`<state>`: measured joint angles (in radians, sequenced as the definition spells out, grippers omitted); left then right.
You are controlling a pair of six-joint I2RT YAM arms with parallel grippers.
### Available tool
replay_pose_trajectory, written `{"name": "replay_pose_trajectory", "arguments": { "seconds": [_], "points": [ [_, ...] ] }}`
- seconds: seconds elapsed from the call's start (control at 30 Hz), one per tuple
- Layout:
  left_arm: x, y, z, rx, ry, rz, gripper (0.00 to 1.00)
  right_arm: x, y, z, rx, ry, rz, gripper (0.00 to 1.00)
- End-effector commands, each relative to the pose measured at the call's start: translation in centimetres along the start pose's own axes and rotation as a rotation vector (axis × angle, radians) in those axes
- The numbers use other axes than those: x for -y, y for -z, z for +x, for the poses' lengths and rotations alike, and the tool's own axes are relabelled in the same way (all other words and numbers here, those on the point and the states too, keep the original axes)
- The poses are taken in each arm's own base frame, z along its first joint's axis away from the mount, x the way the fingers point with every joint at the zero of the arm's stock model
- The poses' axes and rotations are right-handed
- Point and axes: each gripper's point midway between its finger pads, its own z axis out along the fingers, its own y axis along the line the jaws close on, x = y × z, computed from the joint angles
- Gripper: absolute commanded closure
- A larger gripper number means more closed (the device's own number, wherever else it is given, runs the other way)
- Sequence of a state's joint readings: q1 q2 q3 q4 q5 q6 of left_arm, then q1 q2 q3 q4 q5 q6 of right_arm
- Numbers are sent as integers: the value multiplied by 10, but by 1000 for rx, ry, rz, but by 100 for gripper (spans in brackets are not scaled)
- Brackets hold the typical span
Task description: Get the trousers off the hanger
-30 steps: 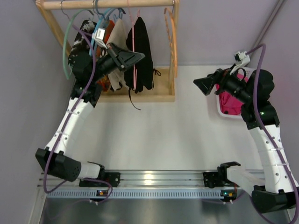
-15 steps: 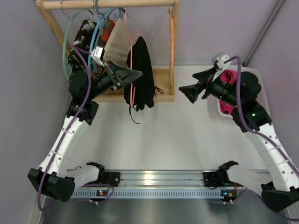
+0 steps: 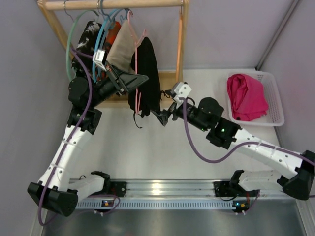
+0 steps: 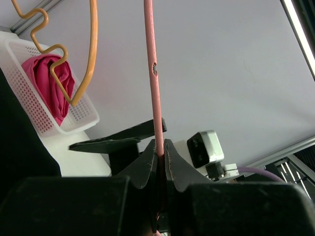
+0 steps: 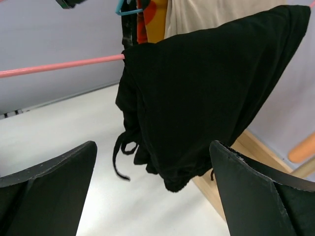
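The robot's right gripper should move in next until its open fingers are on both sides of the folded cloth [image 3: 151, 100], because the black trousers' lower end [image 5: 173, 169] hangs free in line with them.
The black trousers [image 3: 148, 73] hang folded over a pink hanger [image 3: 136, 51] held off the wooden rack, with drawstrings [image 5: 119, 153] dangling below. My left gripper [image 3: 142, 78] is shut on the pink hanger's bar [image 4: 153, 88], holding it out from the rack. My right gripper [image 3: 161, 117] is open just in front of the trousers' lower edge [image 5: 206, 103], its fingers [image 5: 54, 172] standing to either side without touching. The magenta trousers [image 3: 246, 96] lie in the white basket [image 3: 276, 101] at the right.
The wooden rack [image 3: 113, 4] at the back left carries several other hangers and garments, among them a beige cloth [image 3: 120, 44] and an empty orange hanger [image 3: 180, 44]. The rack's wooden base [image 3: 170, 101] sits behind the trousers. A metal rail [image 3: 162, 194] runs along the near edge.
My right arm has swung left from the basket across the table to the black trousers, staying open. The left gripper with the pink hanger has shifted slightly toward the table.
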<state>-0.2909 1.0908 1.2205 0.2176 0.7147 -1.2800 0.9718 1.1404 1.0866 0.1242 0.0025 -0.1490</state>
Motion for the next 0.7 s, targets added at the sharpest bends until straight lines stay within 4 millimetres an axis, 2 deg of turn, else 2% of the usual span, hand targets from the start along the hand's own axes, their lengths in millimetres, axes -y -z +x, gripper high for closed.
{"name": "replay_pose_trajectory", "arguments": {
  "seconds": [0.0,0.1,0.4,0.6,0.67],
  "points": [
    [63,11,-6,43,-161,173,100,11,-21,-32,126,12,103,1],
    [68,14,-5,47,-167,182,100,19,-35,-27,119,2,157,1],
    [75,18,-4,51,-154,191,100,14,-57,-14,112,25,142,1],
    [78,20,-3,52,-144,195,100,29,-65,-8,103,44,201,3],
    [78,21,-3,53,-145,196,100,34,-70,-5,98,48,211,7]
  ]
}}
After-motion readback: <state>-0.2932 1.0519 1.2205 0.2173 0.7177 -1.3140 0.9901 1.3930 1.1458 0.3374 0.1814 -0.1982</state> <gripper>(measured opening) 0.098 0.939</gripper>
